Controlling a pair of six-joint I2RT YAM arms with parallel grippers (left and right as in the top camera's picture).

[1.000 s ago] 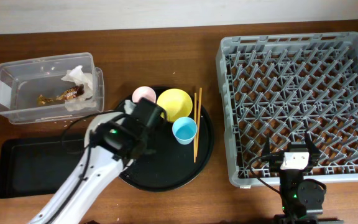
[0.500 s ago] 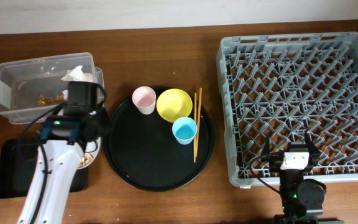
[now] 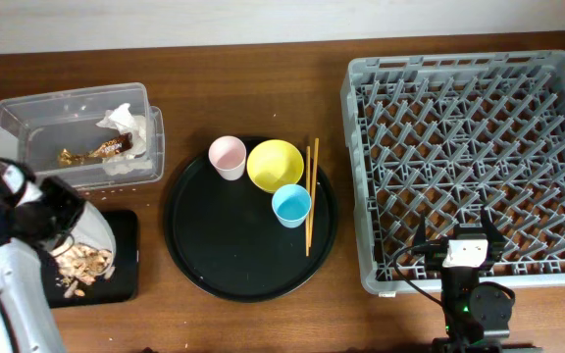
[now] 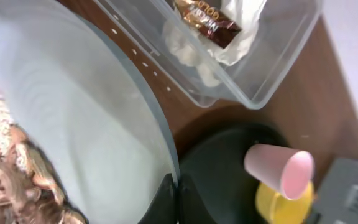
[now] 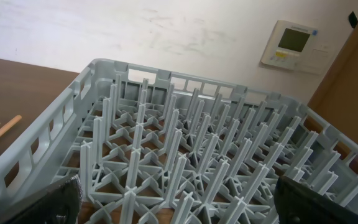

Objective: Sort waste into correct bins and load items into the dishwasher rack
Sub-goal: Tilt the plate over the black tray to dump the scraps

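Note:
The robot's left gripper is holding the plate (image 3: 96, 227) far away from the rack, so the robot should tip the plate back and put it on the large round black tray (image 3: 200, 257) first.
My left gripper (image 3: 59, 214) (image 4: 178, 200) is shut on the rim of the grey round plate (image 3: 88, 231) (image 4: 73, 118). It holds the plate tilted over the shallow black tray (image 3: 121, 286). Brownish food scraps with rice (image 3: 79, 265) (image 4: 8, 180) lie at the plate's low edge and on the tray. The clear box (image 3: 37, 147) (image 4: 278, 68) holds the white napkin (image 3: 126, 124) (image 4: 188, 53) and the gold-brown wrapper (image 3: 91, 150) (image 4: 207, 17). My right gripper (image 3: 471, 231) (image 5: 188, 214) is open and empty at the front edge of the grey rack (image 3: 474, 147) (image 5: 185, 143).
A large round black tray (image 3: 233, 255) holds the pink cup (image 3: 228, 156) (image 4: 279, 171), the yellow bowl (image 3: 275, 164) (image 4: 278, 202), the light-blue cup (image 3: 291, 205) and the wooden chopsticks (image 3: 311, 194). The rack stands right of it.
My left arm has carried the grey plate from the round tray leftward to above the shallow black tray, and the food scraps now spill onto that tray. The right arm has not moved.

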